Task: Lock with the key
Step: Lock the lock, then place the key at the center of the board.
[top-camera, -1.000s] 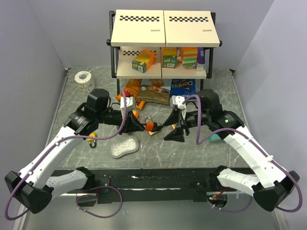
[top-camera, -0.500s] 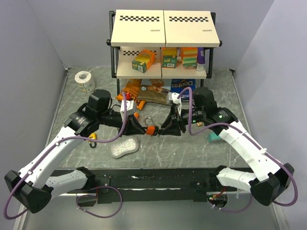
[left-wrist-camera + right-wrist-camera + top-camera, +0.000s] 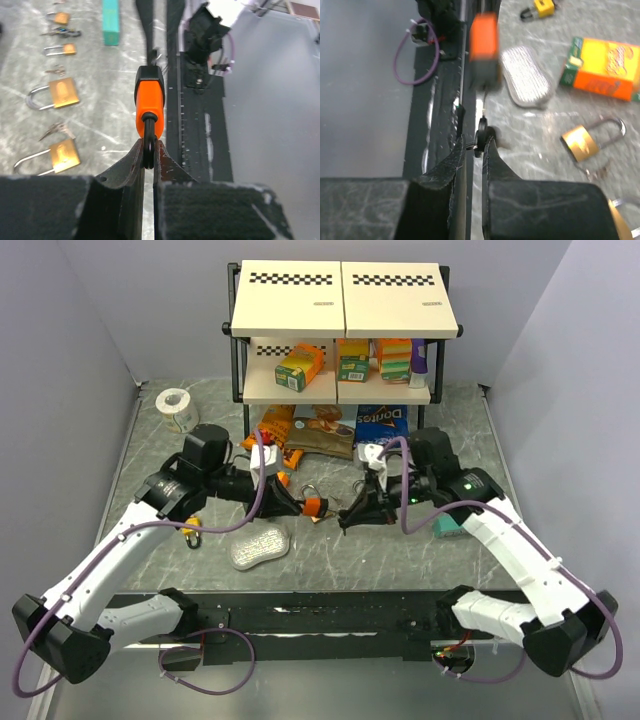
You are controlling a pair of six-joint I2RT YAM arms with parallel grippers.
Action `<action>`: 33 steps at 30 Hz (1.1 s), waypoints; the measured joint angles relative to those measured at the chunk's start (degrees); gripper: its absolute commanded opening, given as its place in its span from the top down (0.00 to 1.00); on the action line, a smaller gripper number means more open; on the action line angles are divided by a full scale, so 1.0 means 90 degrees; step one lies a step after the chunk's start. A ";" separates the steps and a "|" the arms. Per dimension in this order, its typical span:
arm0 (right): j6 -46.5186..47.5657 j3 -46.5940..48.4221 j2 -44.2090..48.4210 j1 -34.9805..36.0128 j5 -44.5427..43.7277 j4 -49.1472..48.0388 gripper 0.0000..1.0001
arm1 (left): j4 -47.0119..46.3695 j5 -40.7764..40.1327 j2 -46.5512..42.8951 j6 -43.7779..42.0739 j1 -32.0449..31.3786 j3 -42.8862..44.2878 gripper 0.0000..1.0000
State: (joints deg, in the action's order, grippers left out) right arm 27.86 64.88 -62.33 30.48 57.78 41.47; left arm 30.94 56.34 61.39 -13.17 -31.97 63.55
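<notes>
The key's black head (image 3: pixel 482 134) is lined up with the padlock's dark end. So my right gripper should go on pulling away and let go of the key over the clear tabletop (image 3: pixel 408 554).
An orange padlock (image 3: pixel 314 505) hangs above the table's middle, its black shackle (image 3: pixel 148 142) pinched in my left gripper (image 3: pixel 148 150), which is shut on it. In the left wrist view the orange body (image 3: pixel 149 102) points away from the fingers. A key (image 3: pixel 482 136) with a black head has been drawn out of the padlock's (image 3: pixel 484 47) dark end. My right gripper (image 3: pixel 477 142) is shut on that head, with a small key ring beside it. Seen from above, the right gripper (image 3: pixel 345 515) is to the right of the padlock and the left gripper (image 3: pixel 298 502) to the left.
Brass padlocks (image 3: pixel 62 92) (image 3: pixel 64 154) with keys lie below the held lock. A silvery oval pack (image 3: pixel 259 545), a yellow padlock (image 3: pixel 191 532), a teal box (image 3: pixel 447 525), a tape roll (image 3: pixel 178 408), snack bags (image 3: pixel 320 430) and a stocked rack (image 3: pixel 340 340) surround the arms.
The right gripper came in towards the padlock and its wide-open jaws closed onto the key's head, then drew the key out. The left gripper and the padlock stayed put.
</notes>
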 measured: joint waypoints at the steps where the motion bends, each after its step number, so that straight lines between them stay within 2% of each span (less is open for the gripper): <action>1: 0.0087 -0.0056 0.0075 -0.0129 -0.0007 0.0087 1.00 | -0.0002 0.0000 0.0015 -0.0017 0.0090 0.0000 0.99; 6: 0.0656 -0.0474 0.0296 -0.1260 -0.0104 0.0942 1.00 | -0.0032 0.0068 0.0151 -0.0087 0.0444 0.0000 0.99; 10: 0.1103 -0.0838 -0.0015 -0.1984 -0.0398 0.1489 1.00 | -0.0010 0.0100 0.0369 -0.0189 0.0471 0.0000 0.99; 17: 0.1681 -0.1501 -0.1076 -0.2654 -0.1447 0.1702 1.00 | 0.0032 0.0095 0.0593 -0.0413 0.0464 0.0000 0.99; 23: 0.2013 -0.1753 -0.1834 -0.2773 -0.2171 0.1559 1.00 | 0.0158 0.0034 0.0872 -0.0656 0.0202 -0.0097 0.99; 24: 0.2055 -0.1758 -0.1945 -0.2781 -0.2244 0.1525 0.95 | 0.0160 0.0015 0.0925 -0.0680 0.0102 -0.0146 0.99; 25: 0.2127 -0.1758 -0.2055 -0.2793 -0.2319 0.1455 0.82 | 0.0163 0.0000 0.0976 -0.0690 -0.0012 -0.0199 0.99; 27: 0.2154 -0.1758 -0.2222 -0.2822 -0.2421 0.1336 0.75 | 0.0158 -0.0034 0.1100 -0.0675 -0.0216 -0.0308 0.99; 29: 0.2210 -0.1758 -0.2358 -0.2858 -0.2533 0.1190 0.55 | 0.0104 -0.0032 0.1234 -0.0612 -0.0372 -0.0403 0.99; 33: 0.2244 -0.1758 -0.2433 -0.2919 -0.2720 0.0916 0.33 | -0.0136 -0.0034 0.1496 -0.0393 -0.0442 -0.0539 0.99</action>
State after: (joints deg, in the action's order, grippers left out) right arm 48.05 49.06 -84.23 4.21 33.30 49.71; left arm 29.71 56.03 74.85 -16.71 -35.94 58.70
